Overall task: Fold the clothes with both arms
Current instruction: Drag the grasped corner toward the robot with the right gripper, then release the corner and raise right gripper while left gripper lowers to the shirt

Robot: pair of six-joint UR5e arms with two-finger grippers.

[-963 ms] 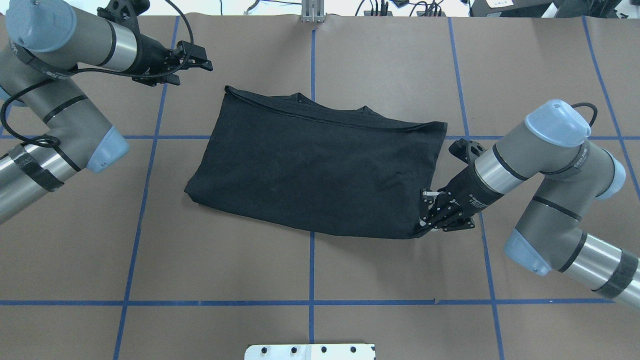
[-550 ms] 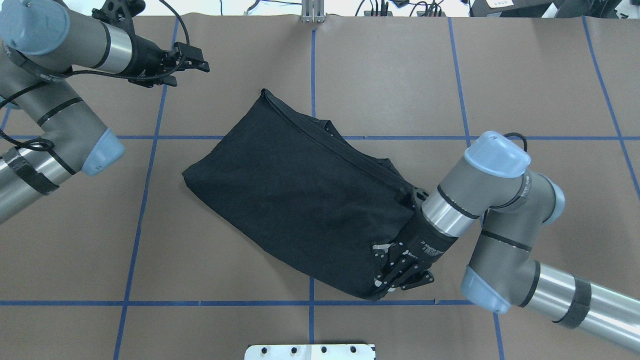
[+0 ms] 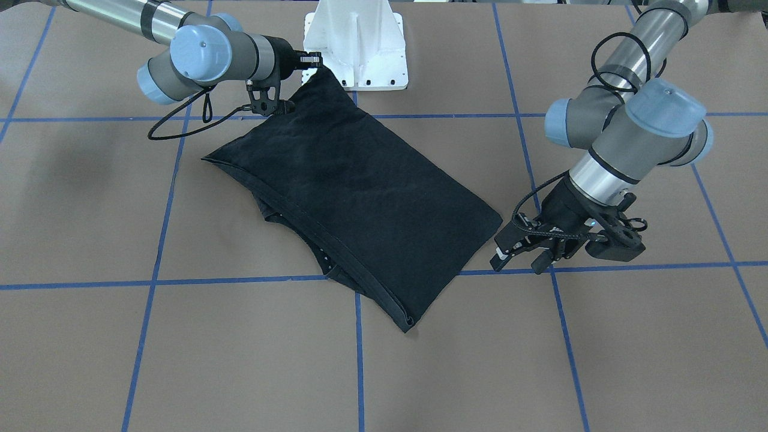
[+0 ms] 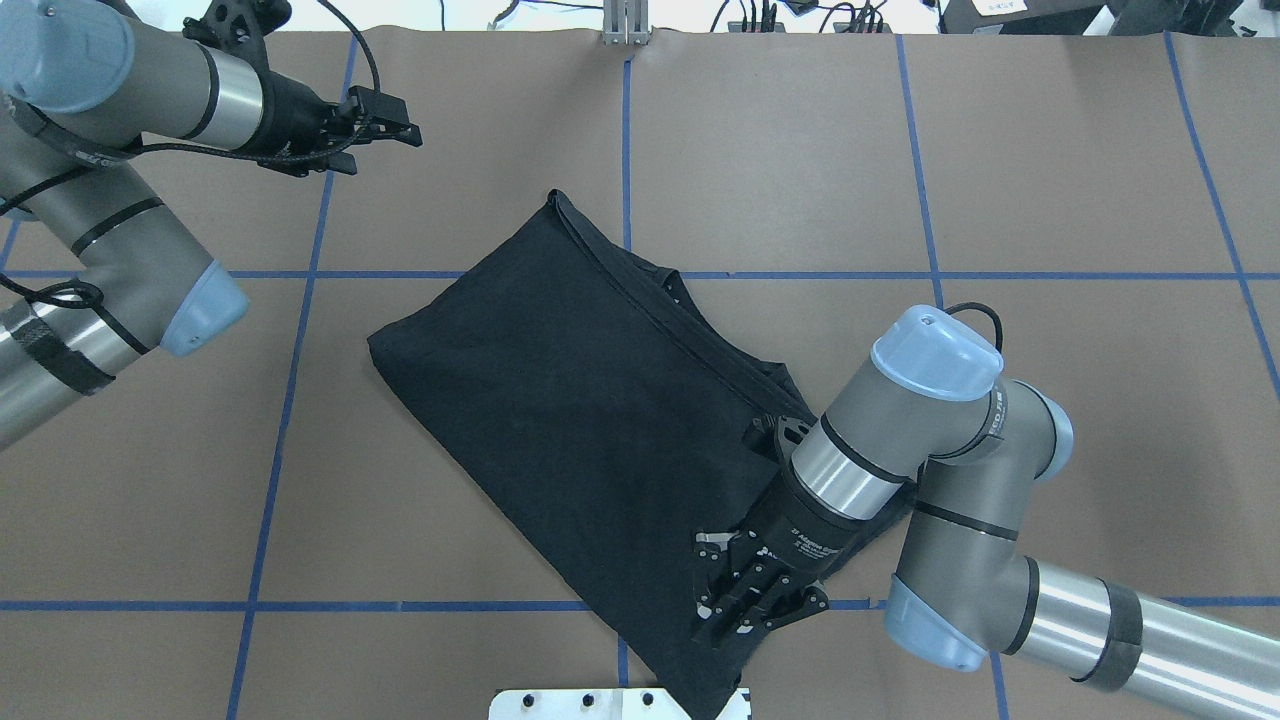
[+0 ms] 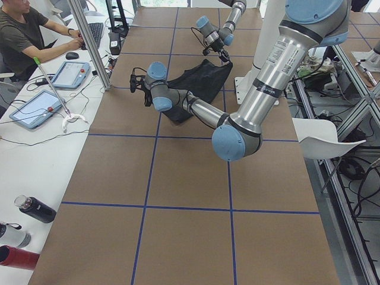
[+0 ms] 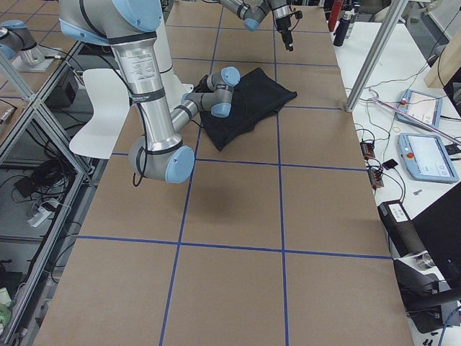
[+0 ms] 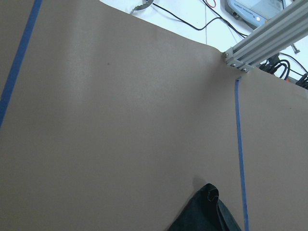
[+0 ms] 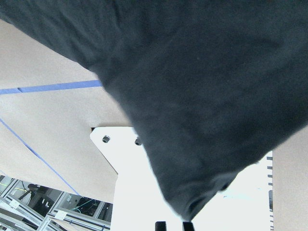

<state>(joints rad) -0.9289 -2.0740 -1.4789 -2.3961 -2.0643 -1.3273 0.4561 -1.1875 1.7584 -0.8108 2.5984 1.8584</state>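
Observation:
The black T-shirt has folded layers lying flat under its long edge, so I expect it to turn as one piece and stay folded when I pull its corner.
The clothes are one black T-shirt, folded into a slanted rectangle on the brown table, plain side up. My right gripper is shut on its near right corner and holds that corner up over the white base plate. From the front, this gripper pulls the cloth taut beside the pedestal. Black cloth covers about half of the right wrist view. My left gripper hovers open and empty at the far left, apart from the shirt. Seen from the front, it is close to the shirt's corner.
The white base pedestal stands at the table's robot side. Blue tape lines grid the table. An aluminium post rises at the far edge. A person sits at a side desk with tablets and bottles.
My right gripper has dragged the shirt's corner toward the robot base, and the shirt has swung from lying across the table to a steep diagonal. The left arm has hardly moved.

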